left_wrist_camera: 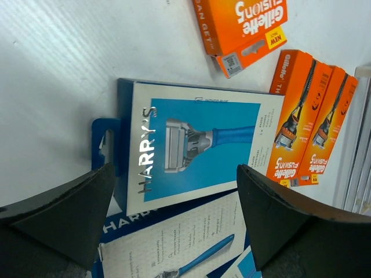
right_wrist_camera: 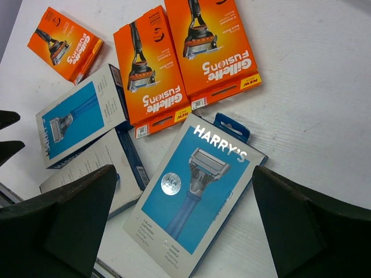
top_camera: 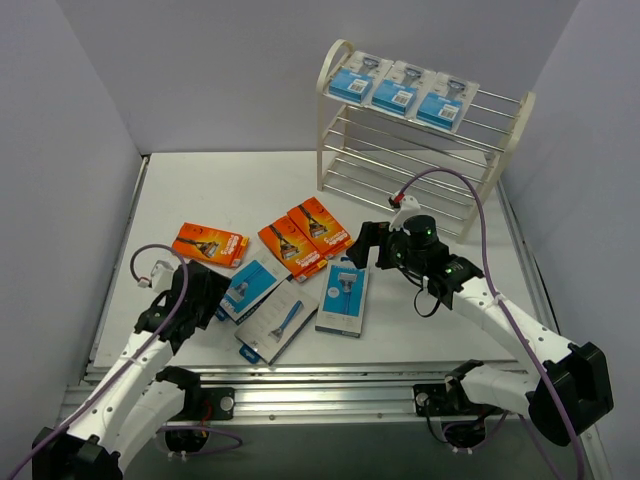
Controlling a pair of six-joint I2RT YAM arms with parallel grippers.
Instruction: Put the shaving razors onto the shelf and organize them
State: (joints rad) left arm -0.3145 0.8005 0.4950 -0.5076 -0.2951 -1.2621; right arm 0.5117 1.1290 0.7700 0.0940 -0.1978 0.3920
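Observation:
I should first push the upper pack clear with my left gripper, then pull back and take that pack by the hang tab (left_wrist_camera: 105, 146), because one blue pack lies partly over another blue pack (top_camera: 264, 299).
The cream wire shelf (top_camera: 500, 125) stands at the back right with three blue razor packs (top_camera: 396, 90) lying on its top tier. On the table lie three orange razor boxes (top_camera: 290, 247) (right_wrist_camera: 148, 69) and three blue-and-white packs. My left gripper (top_camera: 205, 290) (left_wrist_camera: 174, 220) is open and empty, hovering over one blue pack (left_wrist_camera: 197, 145) that overlaps another (left_wrist_camera: 179, 243). My right gripper (top_camera: 365, 245) (right_wrist_camera: 179, 226) is open and empty above the rightmost blue pack (top_camera: 343, 297) (right_wrist_camera: 194, 200). The lower shelf tiers hold nothing.
Grey walls close in the table on the left, back and right. A metal rail (top_camera: 330, 385) runs along the near edge by the arm bases. The purple cable (top_camera: 470, 200) of the right arm arches in front of the shelf.

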